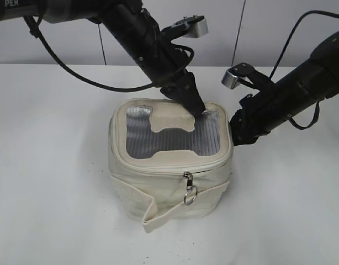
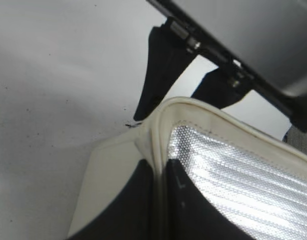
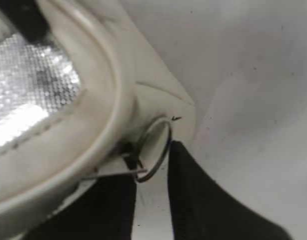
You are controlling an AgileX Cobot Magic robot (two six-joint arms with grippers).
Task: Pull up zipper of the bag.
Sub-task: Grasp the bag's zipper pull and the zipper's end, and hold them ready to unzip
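The bag's rim bends round to the front zipper pull (image 1: 189, 188). The side pull ring (image 3: 154, 150) will slide around the bag's corner and meet that zipper pull when I pull.
A cream fabric bag (image 1: 169, 165) with a silver mesh top stands on the white table. A zipper pull with a ring (image 1: 189, 190) hangs at its front. My left gripper (image 1: 196, 110) is at the top back right of the bag. In the left wrist view it (image 2: 161, 167) is shut on the bag's cream rim piping (image 2: 203, 107). My right gripper (image 1: 234, 138) is at the bag's right side. In the right wrist view its jaws (image 3: 151, 162) are apart, with a second metal pull ring (image 3: 167, 147) at their tips, against the bag (image 3: 93, 100).
The white tabletop (image 1: 53, 165) lies all round the bag. A loose cream strap end (image 1: 150, 221) sticks out at the bag's front bottom. The right arm's cable (image 1: 294, 33) hangs at the back right.
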